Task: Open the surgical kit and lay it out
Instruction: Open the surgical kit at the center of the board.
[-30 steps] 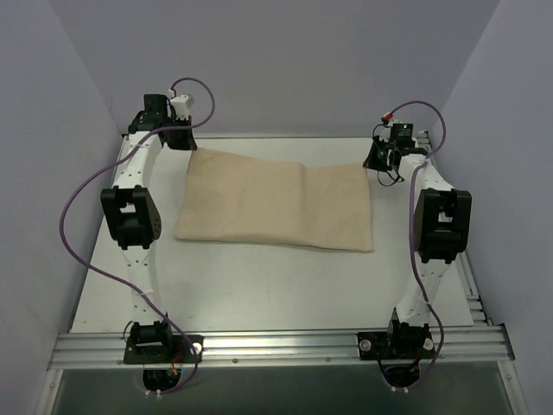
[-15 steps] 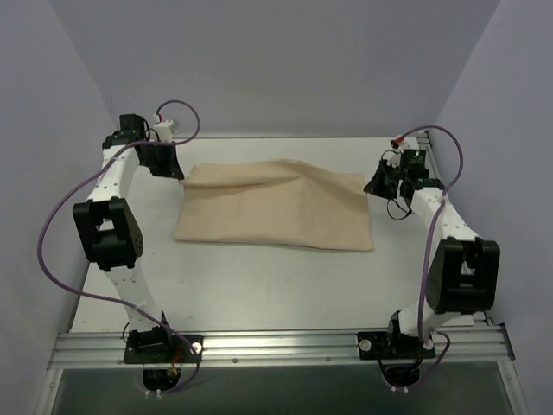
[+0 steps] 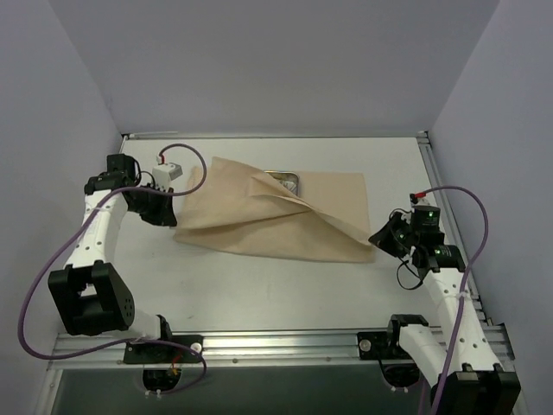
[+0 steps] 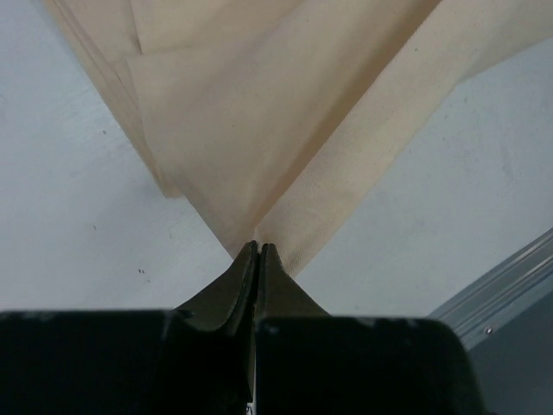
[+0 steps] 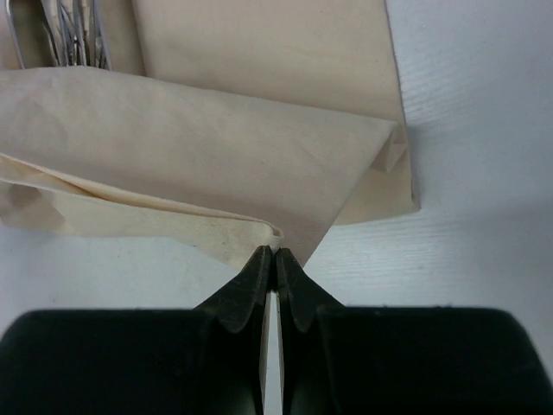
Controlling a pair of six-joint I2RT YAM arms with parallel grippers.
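Note:
I should keep pulling toward the aluminium rail (image 3: 281, 341) with my right gripper until the top layer lies flat, because both grippers pinch corners of the beige cloth wrap's top layer (image 3: 366, 239).
The beige cloth wrap (image 3: 268, 220) lies mid-table, its top layer pulled back toward me. My left gripper (image 3: 175, 216) is shut on its left corner, seen pinched in the left wrist view (image 4: 259, 246). My right gripper (image 3: 377, 242) is shut on the front right corner, seen in the right wrist view (image 5: 273, 251). A corner of the shiny steel tray (image 3: 285, 181) shows at the far edge of the cloth. Thin metal instruments (image 5: 73, 35) lie in it. Packets are hidden.
Grey walls close in the table on the left, back and right. An aluminium rail (image 3: 276, 344) with both arm bases runs along the near edge. Purple cables loop from each arm. The white tabletop (image 3: 259, 285) stretches in front of the cloth.
Both grippers have drawn toward me from the far corners, each holding a cloth corner. The top layer has peeled back and uncovered part of the steel tray.

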